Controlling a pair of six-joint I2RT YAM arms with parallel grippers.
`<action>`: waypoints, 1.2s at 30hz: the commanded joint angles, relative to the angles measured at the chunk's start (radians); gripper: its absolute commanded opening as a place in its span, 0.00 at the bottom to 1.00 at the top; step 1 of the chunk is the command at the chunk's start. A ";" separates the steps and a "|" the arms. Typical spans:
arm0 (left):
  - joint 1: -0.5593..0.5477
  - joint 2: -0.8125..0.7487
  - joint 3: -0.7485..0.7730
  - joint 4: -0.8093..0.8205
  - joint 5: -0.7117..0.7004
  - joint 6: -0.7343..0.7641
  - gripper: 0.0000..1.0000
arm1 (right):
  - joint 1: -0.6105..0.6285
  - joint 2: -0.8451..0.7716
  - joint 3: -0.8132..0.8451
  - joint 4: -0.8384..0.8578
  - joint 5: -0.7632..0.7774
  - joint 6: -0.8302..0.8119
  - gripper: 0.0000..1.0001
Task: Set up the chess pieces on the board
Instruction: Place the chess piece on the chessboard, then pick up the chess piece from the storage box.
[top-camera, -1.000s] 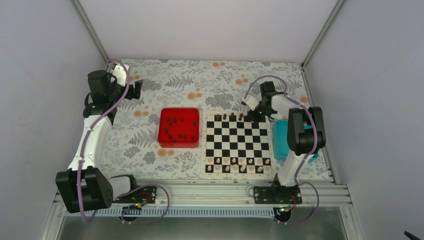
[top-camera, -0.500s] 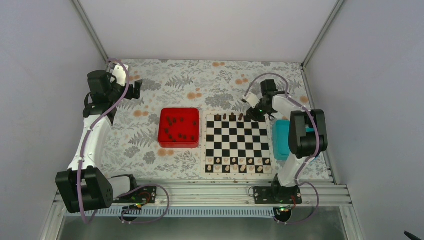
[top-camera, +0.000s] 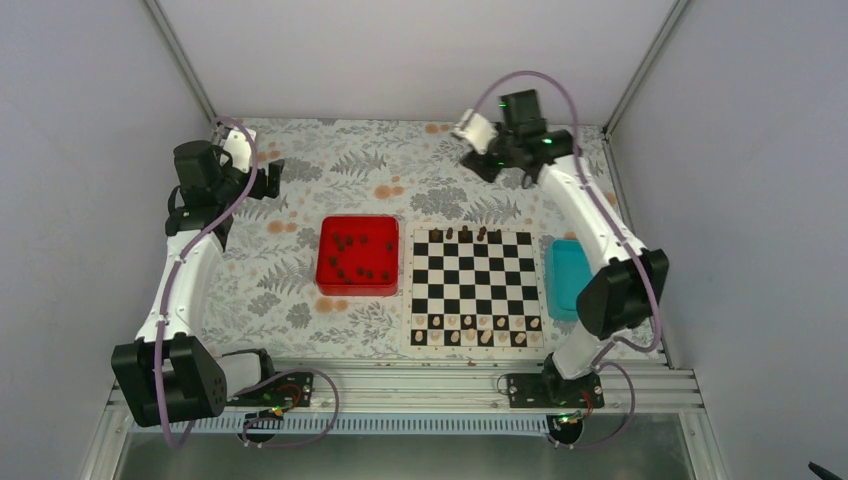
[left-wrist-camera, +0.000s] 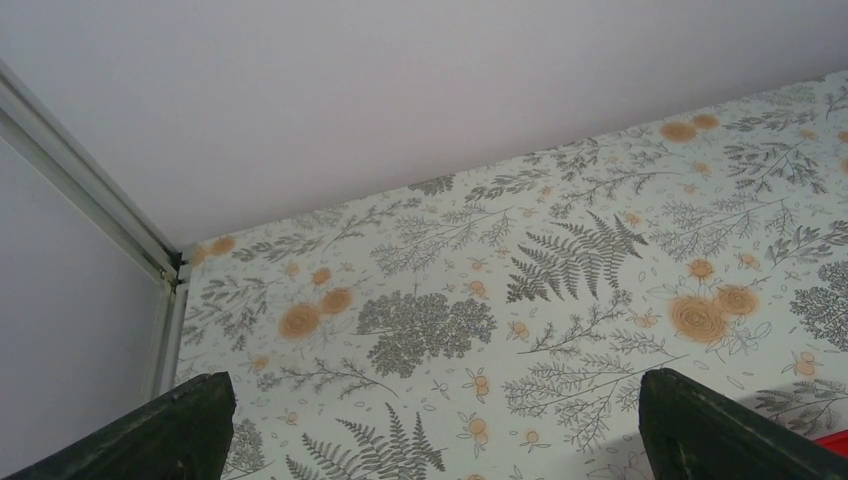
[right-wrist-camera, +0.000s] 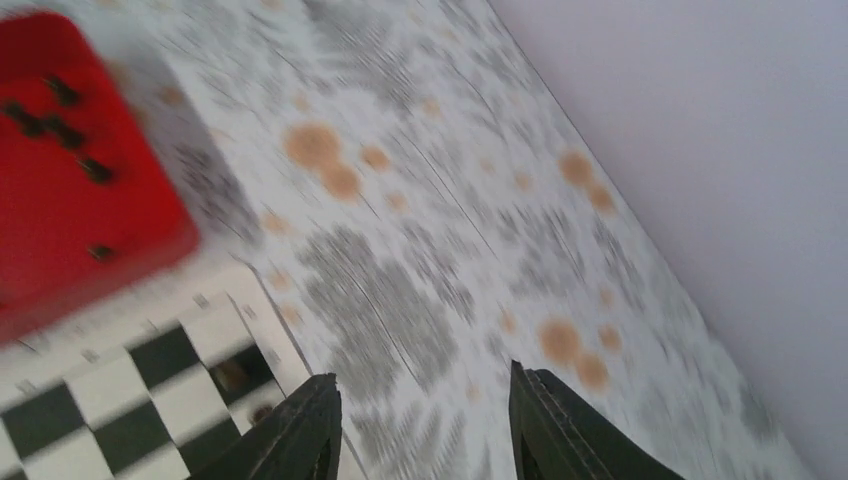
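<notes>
Dark pieces (top-camera: 333, 262) lie uncovered in the red tray and the far row has empty squares (top-camera: 511, 238), so my right gripper continues to go toward the tray until it closes on a piece.
The chessboard (top-camera: 475, 290) lies flat right of centre. Several dark pieces (top-camera: 465, 234) stand on its far row, and pale tan pieces fill its near rows. More dark pieces (top-camera: 357, 270) lie in the red tray (top-camera: 325, 280). My right gripper (top-camera: 478, 158) is raised near the back wall, behind the board, open and empty. Its blurred wrist view shows its fingers (right-wrist-camera: 310, 430) apart over the patterned cloth, with a board corner (right-wrist-camera: 90, 400) and the red tray (right-wrist-camera: 120, 230) at left. My left gripper (top-camera: 275, 178) is open and empty at the far left; its fingertips (left-wrist-camera: 190, 420) are spread wide.
A teal tray (top-camera: 566, 280) sits right of the board, beside the right arm. The floral cloth (top-camera: 400, 170) covers the table. Grey walls and metal corner posts (top-camera: 180, 60) close in the back and sides.
My right gripper has lifted off the board's far right corner and swung back and left toward the rear wall, arm stretching out. The left arm has not moved.
</notes>
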 joint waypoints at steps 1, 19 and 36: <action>0.005 -0.022 -0.002 0.004 0.017 0.001 1.00 | 0.202 0.146 0.156 -0.092 0.047 0.024 0.45; 0.006 -0.017 -0.008 0.006 0.029 0.006 1.00 | 0.588 0.635 0.483 -0.078 -0.052 0.025 0.43; 0.009 -0.020 -0.016 0.015 0.025 0.006 1.00 | 0.677 0.741 0.494 -0.038 -0.083 0.030 0.44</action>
